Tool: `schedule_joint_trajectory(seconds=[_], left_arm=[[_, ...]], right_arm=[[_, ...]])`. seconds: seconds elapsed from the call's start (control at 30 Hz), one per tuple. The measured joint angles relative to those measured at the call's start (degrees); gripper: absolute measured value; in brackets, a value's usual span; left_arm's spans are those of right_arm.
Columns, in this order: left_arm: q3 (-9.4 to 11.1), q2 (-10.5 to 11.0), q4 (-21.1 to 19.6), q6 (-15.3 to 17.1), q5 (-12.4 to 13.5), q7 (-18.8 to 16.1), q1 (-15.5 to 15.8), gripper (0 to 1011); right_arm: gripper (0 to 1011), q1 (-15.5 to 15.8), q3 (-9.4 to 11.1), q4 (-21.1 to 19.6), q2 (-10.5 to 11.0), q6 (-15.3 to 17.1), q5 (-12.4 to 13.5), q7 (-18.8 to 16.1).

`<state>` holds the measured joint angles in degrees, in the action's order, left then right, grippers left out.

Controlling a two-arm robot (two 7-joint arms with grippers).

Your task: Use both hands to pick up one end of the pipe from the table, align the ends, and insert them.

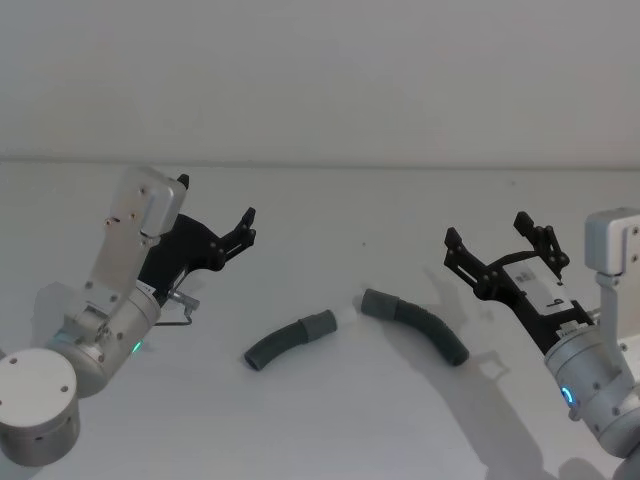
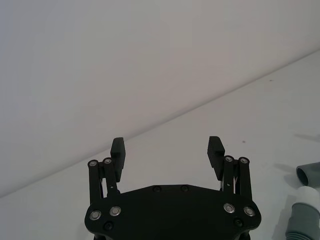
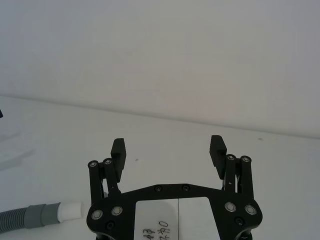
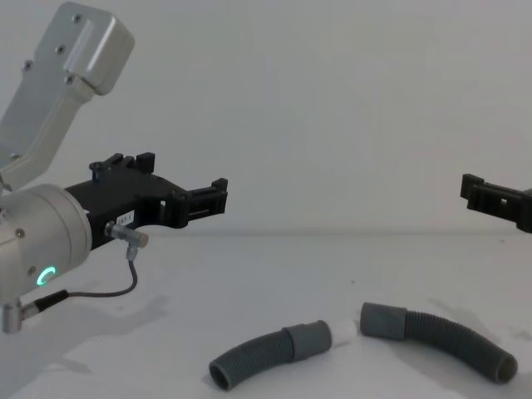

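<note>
My right gripper will lower next to the pipe piece without the white end, and the short ribbed part (image 4: pixel 453 337) keeps a round, even curve. The plain cuff (image 4: pixel 384 321) will keep sticking out and will hardly sag when I lift.
Two dark-grey ribbed pieces of the pipe lie on the white table (image 1: pixel 330 430). The left piece (image 1: pixel 285 342) (image 4: pixel 258 356) has a smooth grey cuff (image 4: pixel 307 341) with a white tip (image 4: pixel 339 332) (image 3: pixel 70 210). The right piece (image 1: pixel 425 325) (image 4: pixel 453 337) turns its plain cuff (image 1: pixel 378 302) (image 2: pixel 310 173) toward that tip, a small gap apart. My left gripper (image 1: pixel 217 202) (image 2: pixel 167 147) (image 4: pixel 183 173) hovers open and empty, left of and behind the pieces. Right of them, my right gripper (image 1: pixel 488 232) (image 3: pixel 168 147) (image 4: pixel 478 193) hangs open above the table.
A thin grey cable (image 4: pixel 125 283) loops from the left wrist. A plain wall (image 1: pixel 320 80) rises behind the table's far edge. Bare table surface surrounds the pipe pieces on all sides.
</note>
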<state>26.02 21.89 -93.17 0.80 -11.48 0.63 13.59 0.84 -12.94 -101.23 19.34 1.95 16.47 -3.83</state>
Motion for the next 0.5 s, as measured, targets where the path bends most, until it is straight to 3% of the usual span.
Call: schedule_joint_trajectory(seconds=[0.5], left_arm=[[0.0,0.0,0.0,0.0,0.0,0.0,0.0,1001]], right_arm=[[1001,0.0,0.0,0.0,0.0,0.0,0.0,0.0]])
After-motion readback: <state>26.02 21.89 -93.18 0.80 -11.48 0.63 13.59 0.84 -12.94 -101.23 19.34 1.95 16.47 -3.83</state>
